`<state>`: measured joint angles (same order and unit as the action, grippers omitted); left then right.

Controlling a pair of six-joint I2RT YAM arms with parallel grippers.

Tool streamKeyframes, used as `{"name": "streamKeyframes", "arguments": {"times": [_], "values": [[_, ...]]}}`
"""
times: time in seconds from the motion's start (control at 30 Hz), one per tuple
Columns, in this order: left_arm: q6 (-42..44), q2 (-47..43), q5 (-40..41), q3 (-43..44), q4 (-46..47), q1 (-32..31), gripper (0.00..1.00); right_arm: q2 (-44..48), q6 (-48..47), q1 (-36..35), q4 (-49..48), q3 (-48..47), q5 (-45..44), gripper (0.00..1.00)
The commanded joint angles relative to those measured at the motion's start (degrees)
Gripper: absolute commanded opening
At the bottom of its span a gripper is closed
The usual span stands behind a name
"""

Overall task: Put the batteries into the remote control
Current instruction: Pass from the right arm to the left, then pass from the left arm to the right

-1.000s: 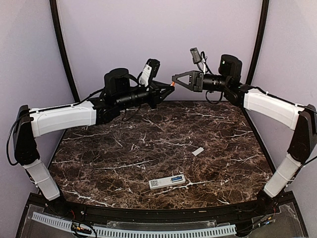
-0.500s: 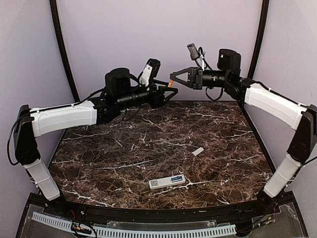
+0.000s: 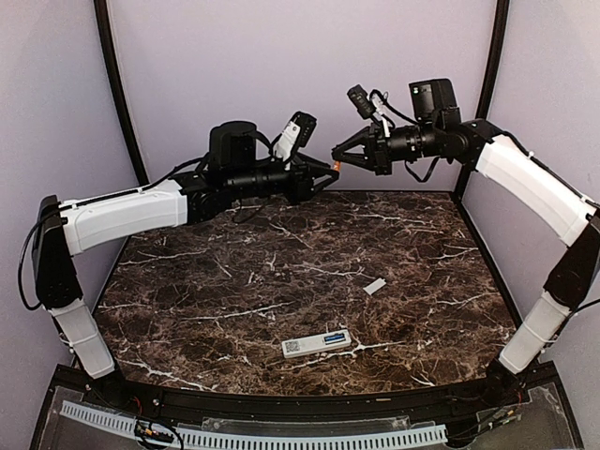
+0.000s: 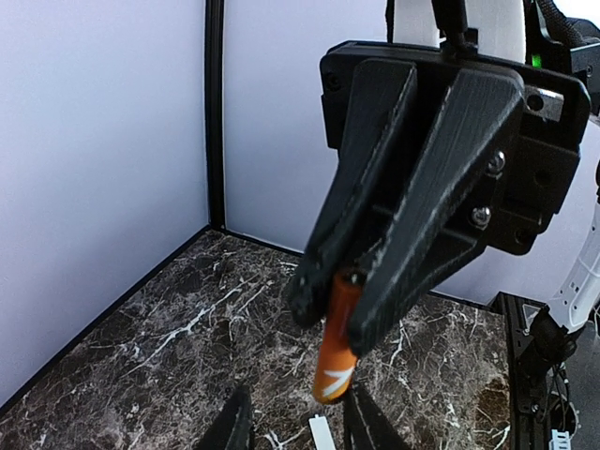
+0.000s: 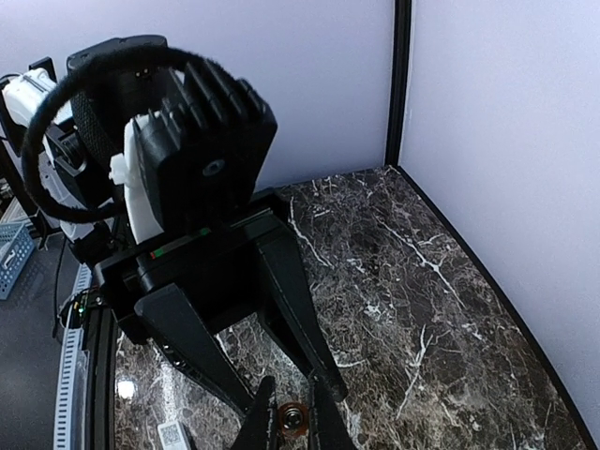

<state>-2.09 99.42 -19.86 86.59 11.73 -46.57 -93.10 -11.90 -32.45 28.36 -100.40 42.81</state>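
The orange battery slants forward from the ends of my right gripper's fingers, so my left gripper should hold its loose end tight while my right gripper opens, tilts and grips the battery again.
High at the back of the table my right gripper is shut on the orange battery. In the left wrist view the battery hangs out from between the right gripper's fingers. My left gripper faces it, open; its fingertips flank the battery's free end without clamping it. From the right wrist the battery shows end-on between my own pads. The white remote control lies sticker-side up near the front edge. A blue patch at its right end looks like the blue battery.
The small pale-grey cover lies flat on the marble right of centre, apart from the remote. Purple walls and black corner posts close in the table at the back and sides. The remote's sticker end shows low in the right wrist view.
The right gripper has turned with its fingers still shut on the orange battery. The left arm has reached further right and up. Remote and cover have not moved.
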Motion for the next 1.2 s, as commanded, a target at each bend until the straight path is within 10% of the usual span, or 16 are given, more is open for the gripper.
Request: {"name": "streamKeyframes", "arguments": {"times": [0.0,0.37,0.5,0.73,1.17], "values": [[0.2,1.1,-3.1,3.6,-0.9,-0.2,0.32,1.3,-4.5,-1.1,4.7,-0.4,-2.4,0.00],[0.0,2.0,-4.6,4.9,-0.6,-0.2,0.01,1.7,-3.9,-1.6,3.8,-0.2,-1.4,0.00],[-0.3,1.8,-4.3,4.6,-0.3,-0.2,0.00,1.6,-1.6,-1.6,1.9,0.0,-0.8,0.00],[-2.6,-0.1,-3.3,1.3,7.0,-0.2,0.00,4.9,16.2,2.1,-16.4,8.5,6.2,0.35],[-3.1,-0.4,-4.1,0.2,9.4,-0.2,0.00,6.3,24.1,2.2,-24.7,14.6,5.3,0.24]]}}
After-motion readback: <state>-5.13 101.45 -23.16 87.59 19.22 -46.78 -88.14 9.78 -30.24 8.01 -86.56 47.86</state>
